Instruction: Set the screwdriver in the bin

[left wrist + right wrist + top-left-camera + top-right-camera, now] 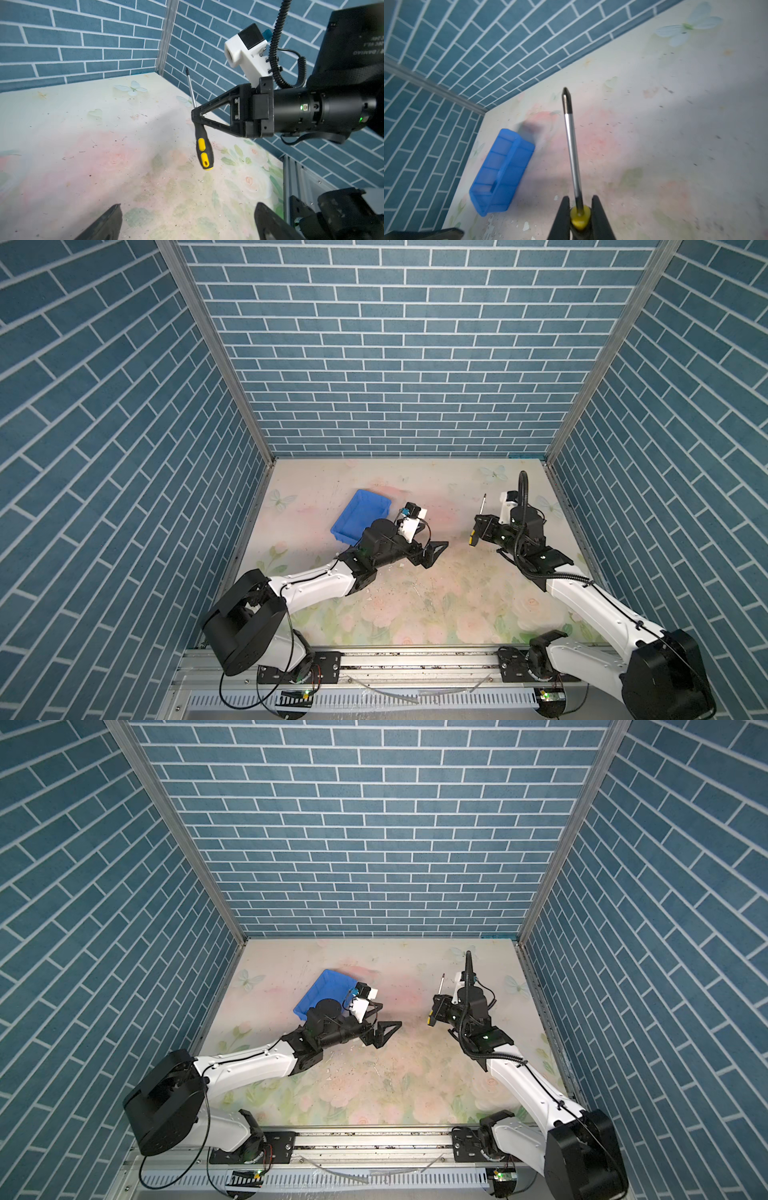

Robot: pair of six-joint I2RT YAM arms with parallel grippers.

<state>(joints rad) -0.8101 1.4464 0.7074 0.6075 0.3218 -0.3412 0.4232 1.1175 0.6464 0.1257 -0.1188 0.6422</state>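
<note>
The blue bin (360, 514) is on my left gripper's side, far from the screwdriver in my right gripper. My left gripper should grip the screwdriver's shaft (191, 88) and take the screwdriver over.
The screwdriver (473, 537), with a black and yellow handle and a thin metal shaft, hangs above the right part of the table. My right gripper (478, 526) is shut on its handle where the shaft begins. In the right wrist view the shaft (572, 145) points away from the gripper (579, 205) toward the back wall. The left wrist view shows the handle (202, 145) hanging below the right gripper (196, 118). The blue bin (359, 510) (328, 988) (502, 172) lies at the back left, its near corner hidden by my left arm. My left gripper (434, 553) (188, 205) stands open and holds nothing, near the table's middle.
Brick-patterned walls (415, 385) close in the table at the back and on both sides. A metal rail (415, 659) runs along the front edge and carries both arm bases. Small white flakes (526, 226) lie on the flowered mat near the bin.
</note>
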